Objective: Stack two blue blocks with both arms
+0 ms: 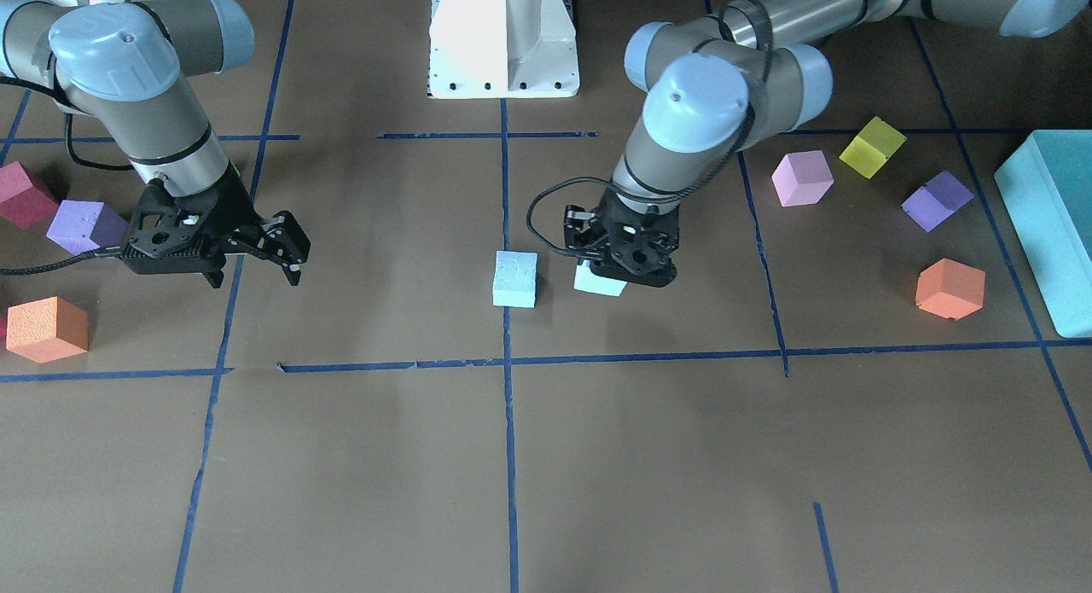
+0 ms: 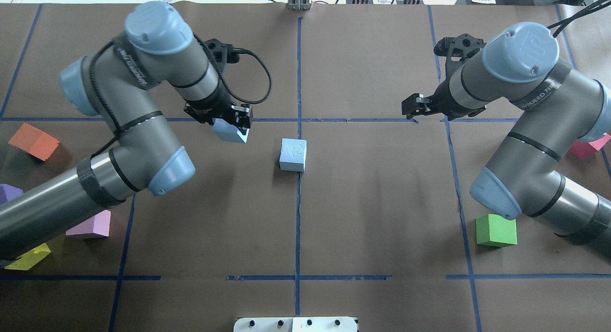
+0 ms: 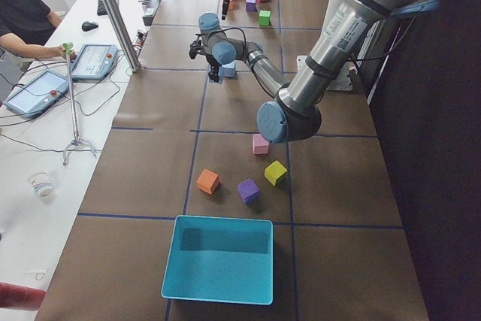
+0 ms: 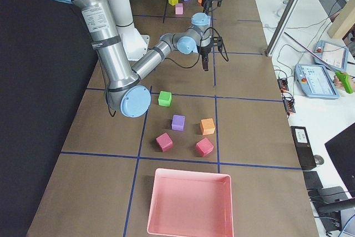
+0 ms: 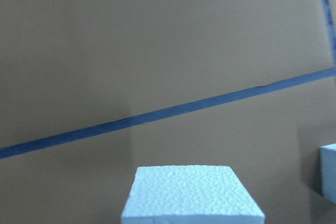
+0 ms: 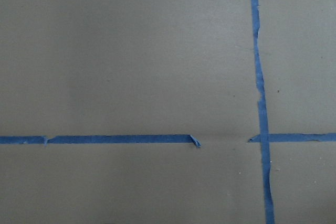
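I go on moving my left gripper to the second blue block's top until the blocks line up, because the held blue block hangs level and that top is clear.
My left gripper (image 2: 232, 123) is shut on one pale blue block (image 2: 229, 131) and holds it just above the table; it also shows in the front view (image 1: 597, 281) and at the bottom of the left wrist view (image 5: 191, 195). The second blue block (image 2: 292, 154) sits on the table on the centre tape line, a short way to the right of the held one (image 1: 516, 279). Its edge shows at the right of the left wrist view (image 5: 328, 174). My right gripper (image 1: 256, 260) is open and empty, hovering far from both blocks (image 2: 414, 107).
On my left side lie an orange cube (image 1: 949, 287), a purple cube (image 1: 937, 200), a pink cube (image 1: 802, 177), a yellow cube (image 1: 871, 147) and the teal box (image 1: 1054, 226). On my right side lie purple (image 1: 85, 226), orange (image 1: 47, 328) and green (image 2: 496, 230) cubes.
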{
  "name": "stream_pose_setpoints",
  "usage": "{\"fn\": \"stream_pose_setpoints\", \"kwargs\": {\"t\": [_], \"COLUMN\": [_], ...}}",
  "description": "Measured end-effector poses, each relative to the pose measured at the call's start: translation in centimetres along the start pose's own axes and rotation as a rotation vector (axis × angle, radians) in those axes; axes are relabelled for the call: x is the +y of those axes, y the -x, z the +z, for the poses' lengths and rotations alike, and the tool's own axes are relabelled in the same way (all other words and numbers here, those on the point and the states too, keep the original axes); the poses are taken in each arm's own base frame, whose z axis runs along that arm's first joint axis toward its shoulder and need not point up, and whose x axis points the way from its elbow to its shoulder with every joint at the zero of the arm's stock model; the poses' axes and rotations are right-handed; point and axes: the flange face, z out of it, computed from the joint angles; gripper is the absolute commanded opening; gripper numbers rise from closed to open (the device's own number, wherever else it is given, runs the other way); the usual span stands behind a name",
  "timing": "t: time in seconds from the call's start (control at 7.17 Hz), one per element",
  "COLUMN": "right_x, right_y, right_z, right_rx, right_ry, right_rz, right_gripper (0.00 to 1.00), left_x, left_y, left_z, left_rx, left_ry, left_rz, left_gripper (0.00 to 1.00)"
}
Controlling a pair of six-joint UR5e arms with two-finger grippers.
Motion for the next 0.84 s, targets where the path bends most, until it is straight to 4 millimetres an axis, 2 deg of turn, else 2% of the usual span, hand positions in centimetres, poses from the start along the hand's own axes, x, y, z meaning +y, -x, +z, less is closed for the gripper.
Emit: {"fn": "stream_pose_setpoints", "kwargs": {"t": [0.28,0.42,0.84], "right_x": [-0.3,-0.4,-1.0], "right_y": [-1.5,-1.7,-2.5], "right_z": [0.5,0.9,3.3], "right_rx": [0.022,0.027,0.005], "right_ry": [0.004,0.006,-0.010], "right_rz": [-0.012,-0.014,-0.017], "right_gripper": [1.00,1.00,1.00], "left_x": [1.3,1.1,0.8], "left_y": [-4.9,-6.7,-9.7], "left_z": [2.0,2.4,3.7], "left_rx": [-0.010,-0.021,-0.071], "left_ry": [0.025,0.016,-0.011], "left_rz": [-0.073,-0.102,-0.113], "left_gripper": [0.30,0.30,0.33]}}
